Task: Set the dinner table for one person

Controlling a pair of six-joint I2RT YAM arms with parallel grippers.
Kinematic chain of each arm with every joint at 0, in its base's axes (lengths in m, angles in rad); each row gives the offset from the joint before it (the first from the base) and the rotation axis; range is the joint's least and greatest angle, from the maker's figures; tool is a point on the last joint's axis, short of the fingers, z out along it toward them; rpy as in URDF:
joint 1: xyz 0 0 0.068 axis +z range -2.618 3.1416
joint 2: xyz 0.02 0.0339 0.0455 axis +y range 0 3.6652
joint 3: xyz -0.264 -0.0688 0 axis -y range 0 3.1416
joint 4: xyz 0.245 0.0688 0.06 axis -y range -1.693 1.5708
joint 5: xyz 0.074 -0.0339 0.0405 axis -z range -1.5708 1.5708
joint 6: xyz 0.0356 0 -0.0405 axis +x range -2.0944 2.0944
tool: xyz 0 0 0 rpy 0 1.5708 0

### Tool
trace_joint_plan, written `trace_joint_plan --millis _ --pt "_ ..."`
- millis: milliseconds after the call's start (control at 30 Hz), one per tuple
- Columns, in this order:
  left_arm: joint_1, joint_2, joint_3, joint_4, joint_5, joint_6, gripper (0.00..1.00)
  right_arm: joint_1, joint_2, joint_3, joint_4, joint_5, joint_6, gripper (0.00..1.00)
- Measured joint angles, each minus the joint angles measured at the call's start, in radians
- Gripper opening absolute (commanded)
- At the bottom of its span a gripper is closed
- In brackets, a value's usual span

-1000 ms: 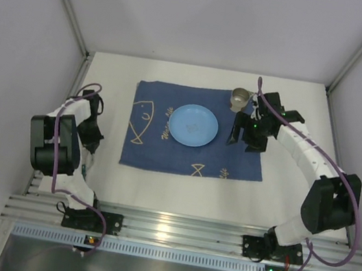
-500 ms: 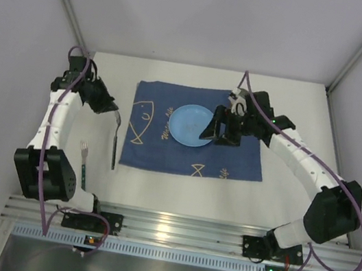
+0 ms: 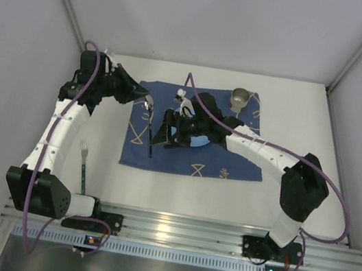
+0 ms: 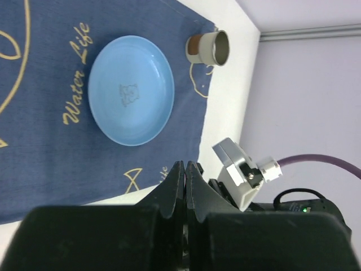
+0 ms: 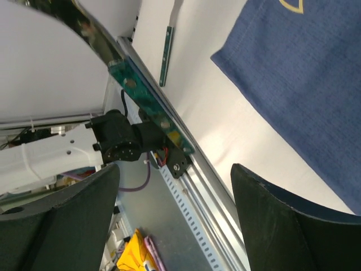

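Observation:
My right gripper should take the spoon's handle (image 3: 149, 144) and lay the spoon near the cup, because my left gripper holds the spoon on the fork's side (image 3: 150, 106) of the plate.
My left gripper (image 3: 142, 99) is raised above the left part of the dark blue mat (image 3: 232, 161), shut on a spoon (image 3: 148, 130) near its bowl. The dark handle hangs down. In the left wrist view the fingers (image 4: 179, 175) are pressed together and the spoon does not show past them. My right gripper (image 3: 166, 129) is open just right of the spoon handle, with nothing between its fingers (image 5: 265, 203). The blue plate (image 4: 131, 90) lies mid-mat, mostly under the right arm in the top view. The white dinner table (image 3: 294, 126) carries it all.
A small metal cup (image 3: 241, 98) stands at the mat's far right corner. A green-handled fork (image 3: 83, 161) lies on the white table left of the mat, near the front rail (image 3: 178, 232). Grey walls close in the left, back and right.
My left arm has unfolded and swung from the table's left side over the mat, carrying the spoon. My right gripper has moved left from beside the cup, across the plate, to the spoon.

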Motion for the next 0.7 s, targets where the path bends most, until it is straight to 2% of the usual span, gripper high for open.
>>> trace_joint_plan --millis 267,367,400,467,600,633,700 --pt "0.000 -0.043 -0.061 0.062 0.070 -0.064 0.00 0.040 0.066 0.098 0.037 0.050 0.023 0.75" --pt "0.000 -0.046 -0.070 0.082 0.093 -0.076 0.00 0.060 0.086 0.114 0.040 0.067 0.022 0.45" --pt "0.000 -0.047 -0.072 0.087 0.100 -0.081 0.00 0.065 0.092 0.116 0.041 0.073 0.023 0.21" --pt "0.000 -0.047 -0.075 0.092 0.098 -0.084 0.00 0.074 0.105 0.117 0.045 0.079 0.008 0.00" --pt "0.005 -0.043 -0.099 0.094 0.095 -0.091 0.00 0.120 0.107 0.145 0.060 0.098 -0.014 0.00" --pt "0.005 -0.047 -0.099 0.095 0.092 -0.084 0.03 0.118 0.108 0.145 0.058 0.103 -0.024 0.00" --pt "0.004 -0.048 -0.099 0.097 0.087 -0.060 0.24 0.114 0.105 0.145 0.040 0.111 -0.041 0.00"
